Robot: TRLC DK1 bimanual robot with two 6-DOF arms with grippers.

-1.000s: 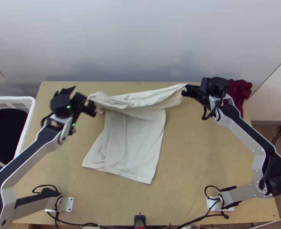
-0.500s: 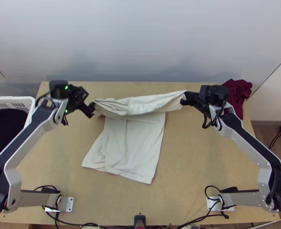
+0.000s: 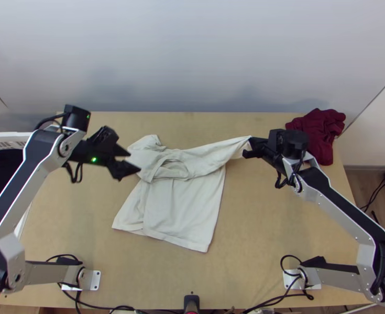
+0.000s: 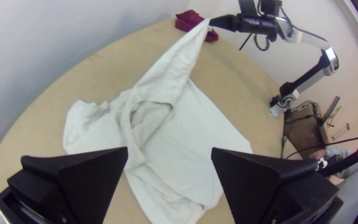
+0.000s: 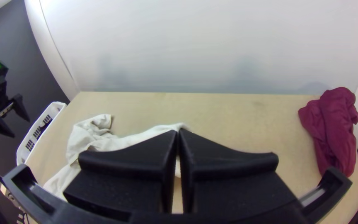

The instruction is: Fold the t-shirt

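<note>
The upper part of the t-shirt (image 3: pixel 176 209) is gathered in loose folds (image 3: pixel 149 157), so the t-shirt will spread into a wide hanging sheet once the robot lifts and stretches it.
The off-white t-shirt (image 3: pixel 182 204) lies on the table, its lower body spread and its upper part bunched, with the neck opening facing up. From there one end stretches toward the right gripper (image 3: pixel 249 147), which is shut on it and holds that end up. In the right wrist view the right gripper (image 5: pixel 178 135) has its fingers pressed together over the cloth. The left gripper (image 3: pixel 131 161) stands open above the table at the shirt's left side, apart from it. In the left wrist view the left gripper (image 4: pixel 170 155) has its fingers wide apart, with the t-shirt (image 4: pixel 195 124) below.
A dark red cloth (image 3: pixel 318 133) lies bunched at the table's back right corner. A white basket (image 3: pixel 6 137) with dark clothes stands off the left edge. Cables (image 3: pixel 155 311) run along the near edge. In the left wrist view, a person's hand (image 4: pixel 319 154) is beyond the table.
The left gripper has let go of the shirt, and its fingers have moved slightly to the right and toward the near side; that end of the cloth has dropped onto the table. The right gripper has shifted slightly toward the near side, still holding.
</note>
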